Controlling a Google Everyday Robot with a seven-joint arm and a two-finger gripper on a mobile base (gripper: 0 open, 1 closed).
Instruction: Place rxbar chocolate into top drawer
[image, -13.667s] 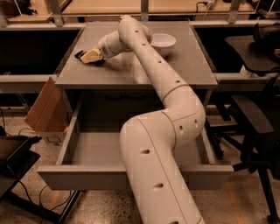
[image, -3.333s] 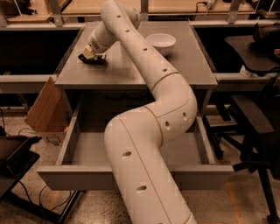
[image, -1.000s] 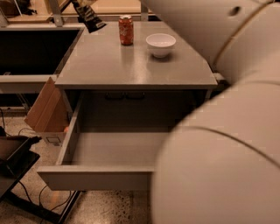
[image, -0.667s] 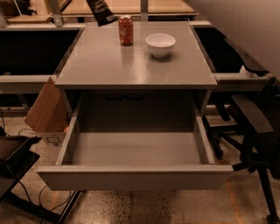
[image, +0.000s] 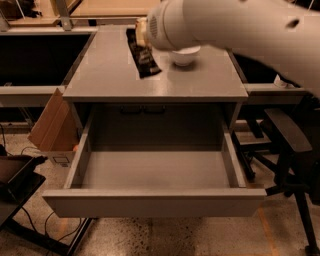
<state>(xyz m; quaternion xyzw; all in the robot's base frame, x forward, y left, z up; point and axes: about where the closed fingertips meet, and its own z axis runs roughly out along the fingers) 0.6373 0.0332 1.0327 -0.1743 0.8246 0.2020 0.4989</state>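
I should go on moving my gripper toward the drawer's bottom (image: 155, 160) and let go low over it, because the rxbar chocolate's lower end (image: 148, 68) hangs free and the top drawer is wide open.
The rxbar chocolate (image: 146, 59) is a dark flat bar that hangs tilted above the left-middle of the grey table top (image: 105, 75). My gripper (image: 141, 36) holds its upper end, shut on it, and is mostly hidden behind my white arm (image: 235, 25), which crosses the top right of the view. The top drawer (image: 155, 170) is pulled wide open below the table, its grey floor bare and its flat front panel (image: 155, 202) nearest the camera. The bar is above and behind the drawer opening.
A white bowl (image: 184, 56) sits on the table just right of the bar. The red can is hidden behind my arm. A cardboard box (image: 52, 127) leans left of the drawer. A black chair (image: 290, 145) stands to the right.
The bar, held by my gripper, has come from the left side of the table, about midway back, to the right, higher over the table. My arm now covers the upper right.
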